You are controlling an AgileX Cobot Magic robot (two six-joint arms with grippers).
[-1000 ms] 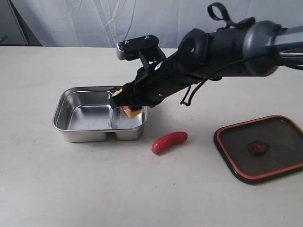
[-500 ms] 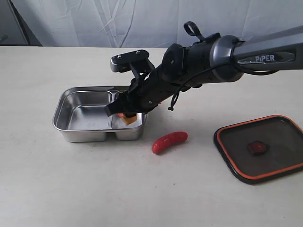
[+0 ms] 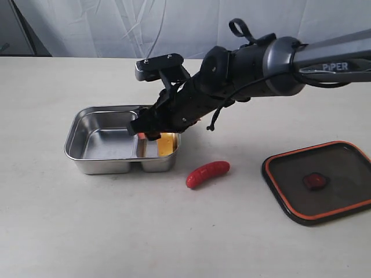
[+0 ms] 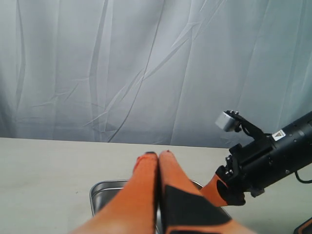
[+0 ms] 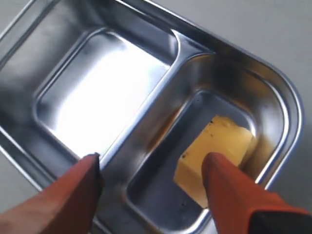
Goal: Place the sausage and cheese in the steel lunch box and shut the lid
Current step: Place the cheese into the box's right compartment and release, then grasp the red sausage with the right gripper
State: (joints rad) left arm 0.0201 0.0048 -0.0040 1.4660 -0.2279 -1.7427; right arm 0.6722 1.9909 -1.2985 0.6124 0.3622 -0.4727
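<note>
The red sausage (image 3: 207,174) is plump and lies with a gentle curve (image 3: 204,172), so it will stick out stiffly and hold its shape when I pick it up by its end.
The steel lunch box (image 3: 78,130) stands left of centre, and the yellow cheese (image 3: 167,143) lies loose in its smaller right compartment (image 5: 214,146). My right gripper (image 3: 148,128) hangs open just above that compartment, its orange fingers (image 5: 229,187) apart with nothing held between them. The red sausage (image 3: 207,173) rests on the table right of the box. Farther right, the dark lid (image 3: 319,180) with its orange rim lies flat. My left gripper (image 4: 158,155) is shut and empty, raised in front of the steel lunch box (image 4: 105,192); it does not show in the exterior view.
A pale curtain (image 3: 174,26) closes off the back of the beige table (image 3: 116,231). The right arm (image 3: 261,63) stretches across from the right above the table's middle. The box's larger left compartment (image 5: 107,92) holds nothing.
The right gripper has opened and let the cheese drop into the box's right compartment, then lifted slightly. The sausage and lid have not moved.
</note>
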